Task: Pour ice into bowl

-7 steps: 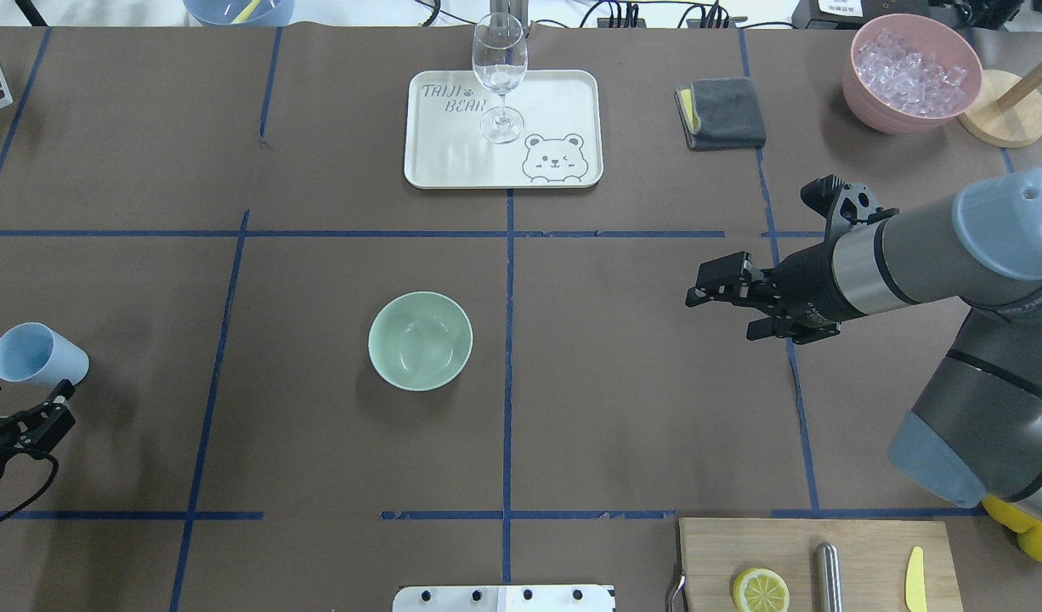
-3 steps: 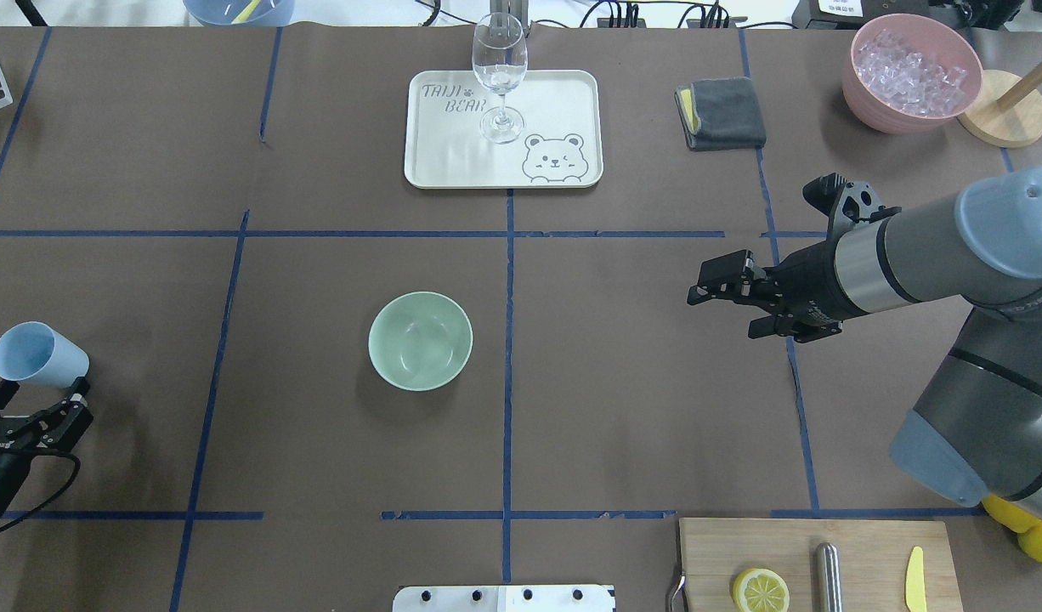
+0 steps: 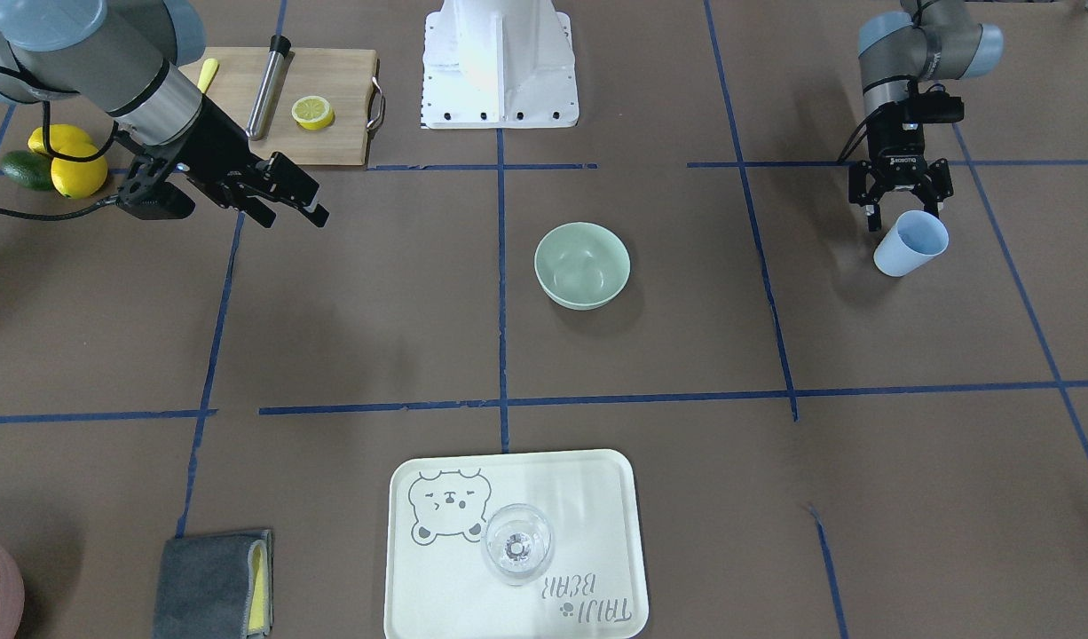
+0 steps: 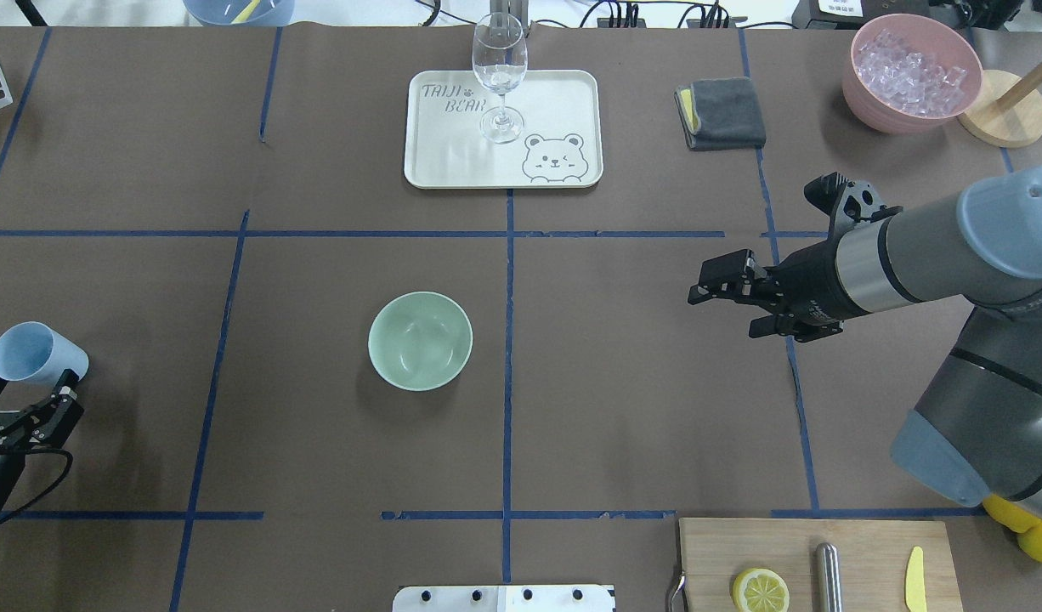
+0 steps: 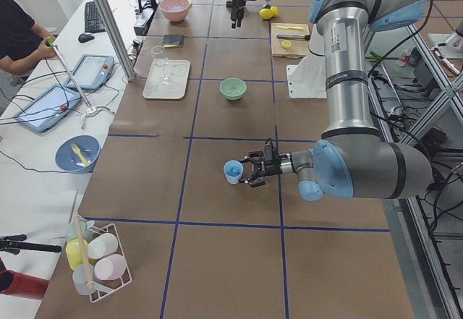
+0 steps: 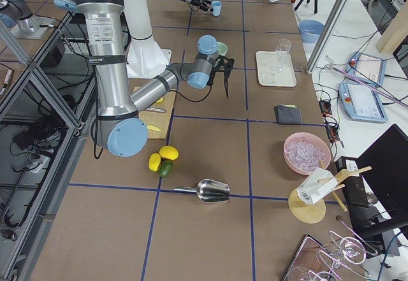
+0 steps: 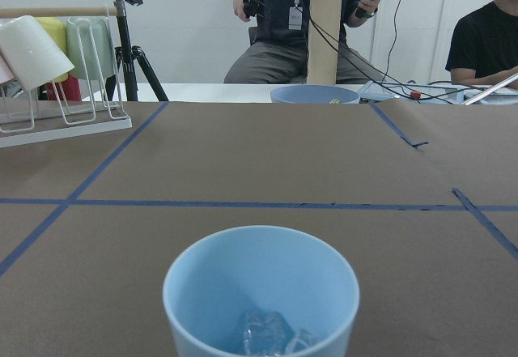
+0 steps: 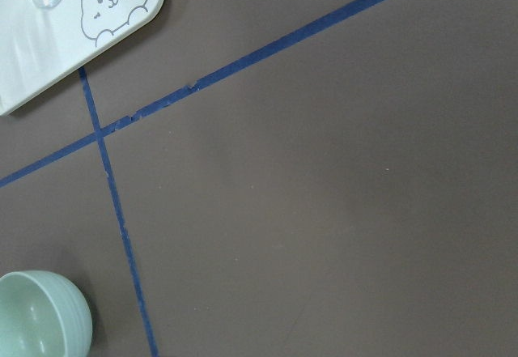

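The clear ice cubes [image 7: 266,332] show separate edges [image 7: 290,338] inside the light blue cup. The ice cubes will therefore fall out freely and leave the cup empty when I pour.
The mint-green bowl [image 4: 420,341] stands empty near the table's middle; it also shows in the front view [image 3: 582,264] and at the right wrist view's lower left [image 8: 36,316]. A light blue cup [image 4: 36,353] stands at the table's left edge. The left wrist view shows a few clear ice cubes [image 7: 271,334] at the cup's bottom [image 7: 261,292]. My left gripper [image 4: 26,393] is open, its fingers on either side of the cup's near side [image 3: 903,213]. My right gripper [image 4: 725,313] is open and empty, hovering far right of the bowl [image 3: 294,217].
A pink container [image 4: 912,72] of ice cubes stands at the back right. A white tray [image 4: 555,102] holds a wine glass [image 4: 499,76] at the back centre. A grey cloth [image 4: 719,113] lies beside it. A cutting board [image 4: 869,544] with a lemon half [image 4: 759,588] is front right.
My left gripper has crept forward towards the blue cup and its fingers now flank the cup. The right arm has barely moved.
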{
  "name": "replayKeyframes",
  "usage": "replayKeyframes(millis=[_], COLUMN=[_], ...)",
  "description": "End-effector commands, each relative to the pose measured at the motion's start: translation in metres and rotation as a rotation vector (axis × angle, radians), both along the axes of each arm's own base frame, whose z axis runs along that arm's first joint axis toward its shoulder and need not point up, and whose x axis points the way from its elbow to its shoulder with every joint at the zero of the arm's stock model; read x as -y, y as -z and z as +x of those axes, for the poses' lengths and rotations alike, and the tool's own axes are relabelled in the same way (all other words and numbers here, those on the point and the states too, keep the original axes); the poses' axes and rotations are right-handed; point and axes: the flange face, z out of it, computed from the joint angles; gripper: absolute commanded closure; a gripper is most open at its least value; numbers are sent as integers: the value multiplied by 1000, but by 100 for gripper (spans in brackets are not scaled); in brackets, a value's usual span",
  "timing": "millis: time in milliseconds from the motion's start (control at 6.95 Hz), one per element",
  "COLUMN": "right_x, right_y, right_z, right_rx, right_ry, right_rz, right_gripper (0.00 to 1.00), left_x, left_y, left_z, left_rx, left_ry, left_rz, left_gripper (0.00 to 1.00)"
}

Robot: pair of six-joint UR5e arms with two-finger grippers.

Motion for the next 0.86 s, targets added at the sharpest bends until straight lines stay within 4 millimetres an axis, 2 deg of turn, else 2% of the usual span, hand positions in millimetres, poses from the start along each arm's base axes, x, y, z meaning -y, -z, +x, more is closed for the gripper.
replayKeyframes(millis=[0,288,720], right_x=[0,-1,1], right_y=[0,3,2], right_z=[1,2,1], right_rx=[0,5,2], right_ry=[-1,-1,-3], right_rz=[0,4,2], right_gripper=[0,0,0], left_x=[1,6,24], left_y=[-5,-14,-16], left_z=[21,16,3], left_rx=[-7,13,18], left_ry=[12,29,80], left_rz=[13,13,5], left_gripper=[2,2,2])
